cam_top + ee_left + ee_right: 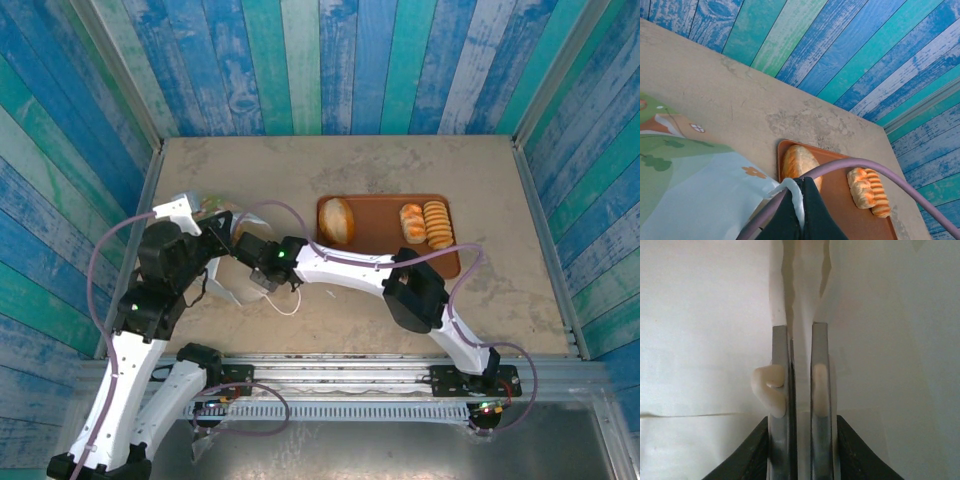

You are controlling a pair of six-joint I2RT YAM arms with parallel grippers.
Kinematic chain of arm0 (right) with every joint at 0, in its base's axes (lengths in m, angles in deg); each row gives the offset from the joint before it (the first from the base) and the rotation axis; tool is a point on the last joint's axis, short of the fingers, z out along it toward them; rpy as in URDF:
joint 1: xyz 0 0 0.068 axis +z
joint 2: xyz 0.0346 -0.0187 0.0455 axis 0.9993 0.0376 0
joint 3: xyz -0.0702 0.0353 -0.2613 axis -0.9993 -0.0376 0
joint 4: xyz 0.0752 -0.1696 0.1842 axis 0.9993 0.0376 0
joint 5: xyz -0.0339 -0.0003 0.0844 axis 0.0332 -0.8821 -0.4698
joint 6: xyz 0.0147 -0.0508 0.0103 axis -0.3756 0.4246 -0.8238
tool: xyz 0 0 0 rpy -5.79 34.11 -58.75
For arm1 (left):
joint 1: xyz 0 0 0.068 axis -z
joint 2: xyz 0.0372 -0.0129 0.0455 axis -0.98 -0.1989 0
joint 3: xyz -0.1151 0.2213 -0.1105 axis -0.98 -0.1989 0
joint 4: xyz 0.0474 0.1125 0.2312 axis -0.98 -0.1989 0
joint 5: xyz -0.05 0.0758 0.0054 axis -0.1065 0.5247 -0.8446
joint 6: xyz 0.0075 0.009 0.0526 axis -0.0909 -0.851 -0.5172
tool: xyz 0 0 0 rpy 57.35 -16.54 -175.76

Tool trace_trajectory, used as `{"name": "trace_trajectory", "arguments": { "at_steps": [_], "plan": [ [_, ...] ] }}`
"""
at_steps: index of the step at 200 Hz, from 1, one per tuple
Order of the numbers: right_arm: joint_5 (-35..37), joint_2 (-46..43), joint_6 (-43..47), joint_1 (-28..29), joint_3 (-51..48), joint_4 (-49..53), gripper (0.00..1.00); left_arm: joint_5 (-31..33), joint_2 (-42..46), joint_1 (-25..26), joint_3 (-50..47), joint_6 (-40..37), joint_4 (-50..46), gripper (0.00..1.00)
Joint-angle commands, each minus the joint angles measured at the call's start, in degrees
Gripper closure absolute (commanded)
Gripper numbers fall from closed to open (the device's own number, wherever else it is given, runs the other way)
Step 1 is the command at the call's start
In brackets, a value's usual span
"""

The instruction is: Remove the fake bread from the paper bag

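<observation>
My right gripper's fingers are nearly closed with only white paper showing (806, 295) at their ends, so I should open them and grab the fake bread inside the bag.
The white paper bag (222, 287) stands at the table's left, between both grippers. Its green-and-orange print (685, 185) faces the left wrist camera. My left gripper (226, 232) (801, 197) is shut on a white edge of the bag's rim. My right gripper (250, 272) (800, 385) reaches in from the right, its jaws slightly apart inside the white bag (801, 295), with a cream-coloured fitting on each finger. Three fake bread pieces lie on the brown tray (380, 228): a pale loaf (337, 220) (796, 162), a roll (412, 222) and a ridged roll (436, 224) (875, 192). The bag's inside is visible.
Blue and green plank walls (320, 60) close in the table on three sides. A purple cable (880, 170) arcs across the left wrist view. A thin white cord (290, 305) trails on the table near the bag. Bare tabletop (330, 165) lies behind the tray.
</observation>
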Motion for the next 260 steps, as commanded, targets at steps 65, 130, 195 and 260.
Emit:
{"name": "trace_trajectory", "arguments": {
  "at_steps": [65,130,195,260],
  "plan": [
    [-2.71,-12.07,-4.26,0.38,-8.16,-5.48,0.79,1.44,0.38,0.05,-1.21,0.88,1.71,1.00],
    [-20.38,-18.45,-7.66,-0.41,-14.64,-5.56,0.74,1.38,0.63,0.07,-1.81,1.29,2.40,1.00],
    [-6.46,-15.62,3.63,-0.04,-11.92,-1.06,0.51,0.54,0.11,0.04,-1.87,1.30,3.38,1.00],
    [-3.34,-8.43,11.05,0.83,-5.28,-0.34,0.48,0.11,0.46,0.06,-2.30,1.50,3.78,1.00]
  ]
}}
